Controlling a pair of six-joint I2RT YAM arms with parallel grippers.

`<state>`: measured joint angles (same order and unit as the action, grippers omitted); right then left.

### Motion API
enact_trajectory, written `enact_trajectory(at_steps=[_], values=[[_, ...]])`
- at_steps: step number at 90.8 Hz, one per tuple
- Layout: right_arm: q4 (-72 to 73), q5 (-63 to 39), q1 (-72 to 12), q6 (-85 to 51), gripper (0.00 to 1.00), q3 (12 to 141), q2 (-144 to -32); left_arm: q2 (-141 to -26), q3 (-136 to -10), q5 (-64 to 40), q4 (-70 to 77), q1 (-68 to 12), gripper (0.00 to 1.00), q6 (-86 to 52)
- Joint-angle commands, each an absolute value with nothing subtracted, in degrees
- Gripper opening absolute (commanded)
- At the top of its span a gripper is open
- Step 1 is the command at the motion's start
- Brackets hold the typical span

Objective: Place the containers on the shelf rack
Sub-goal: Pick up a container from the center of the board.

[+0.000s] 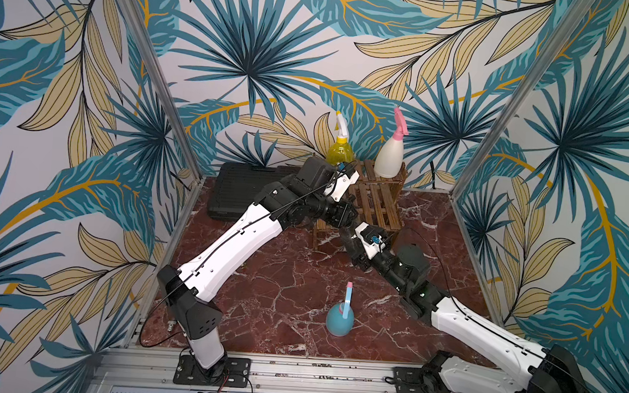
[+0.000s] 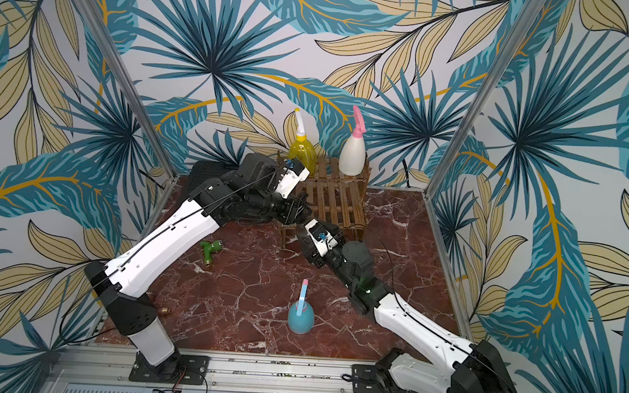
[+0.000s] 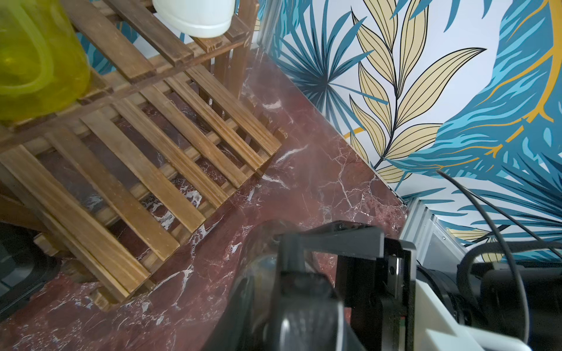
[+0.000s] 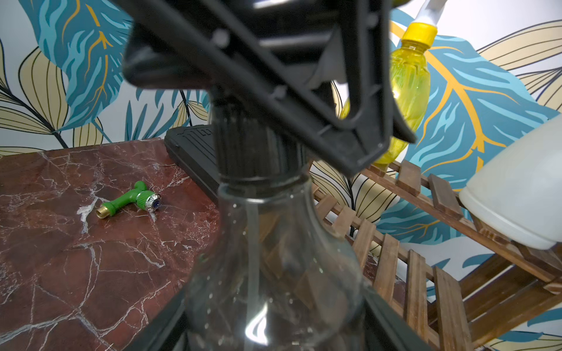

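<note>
My left gripper is holding the bottle's cap (image 4: 260,143) and my right gripper is holding the bottle's body. Next, my left gripper takes the body (image 4: 275,269) so that my right gripper is free for the cap.
The smoky clear bottle (image 4: 273,258) with a black trigger hangs upright just in front of the shelf rack's (image 1: 376,201) lower step. My left gripper (image 3: 282,304) is shut on its black cap and neck. My right gripper (image 4: 273,328) has its fingers against both sides of the bottle's round body. In both top views the two grippers meet there and hide the bottle. The yellow bottle (image 1: 340,152) and the cream-white bottle (image 1: 389,157) stand on the rack's upper step. The light blue bottle (image 1: 340,318) stands alone on the marble table, nearer the front.
A flat black ribbed case (image 1: 238,192) lies at the back left beside the rack. A green hose nozzle (image 2: 210,251) lies on the marble left of centre. Metal frame posts and leaf-patterned walls close in the table's sides and back.
</note>
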<state>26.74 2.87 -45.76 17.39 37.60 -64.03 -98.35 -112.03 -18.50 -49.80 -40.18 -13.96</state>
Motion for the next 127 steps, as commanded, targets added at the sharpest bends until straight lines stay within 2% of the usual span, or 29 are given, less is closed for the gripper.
enact_trajectory(at_steps=[1, 11, 22, 38, 40, 65, 89, 109, 127], values=[[27.66, 10.05, -44.91, 16.06, 0.64, 36.21, -64.47, -97.9, -112.74, -22.31, -48.83, -40.25, 0.19, -17.15], [28.25, 10.39, -46.53, 14.7, 0.6, 35.12, -64.19, -97.99, -111.37, -23.37, -46.77, -40.25, 0.24, -18.24], [28.32, 10.83, -46.83, 12.47, 0.57, 34.14, -63.53, -97.91, -109.38, -24.78, -43.76, -40.25, 0.45, -19.38], [28.83, 11.44, -47.06, 9.53, 0.52, 31.89, -61.33, -96.64, -106.85, -26.62, -38.54, -40.25, 0.95, -20.12], [28.72, 11.52, -47.03, 9.26, 0.52, 31.73, -61.1, -96.23, -106.41, -26.5, -37.8, -40.25, 0.99, -20.17], [29.64, 11.25, -47.11, 4.84, 0.5, 29.18, -59.17, -86.37, -95.12, -23.04, -23.81, -39.71, 1.0, -20.4], [30.19, 8.01, -45.69, 0.99, 0.46, 28.56, -58.76, -70.0, -78.98, -19.25, -13.36, -34.93, 1.0, -18.13], [28.68, -5.07, -38.62, -2.4, 0.44, 29.96, -56.97, -60.48, -65.63, -24.07, -5.91, -33.27, 1.0, -7.74], [28.36, -25.04, -29.97, -6.49, 0.43, 30.98, -53.28, -60.79, -54.21, -35.22, 7.41, -33.31, 1.0, -3.27]])
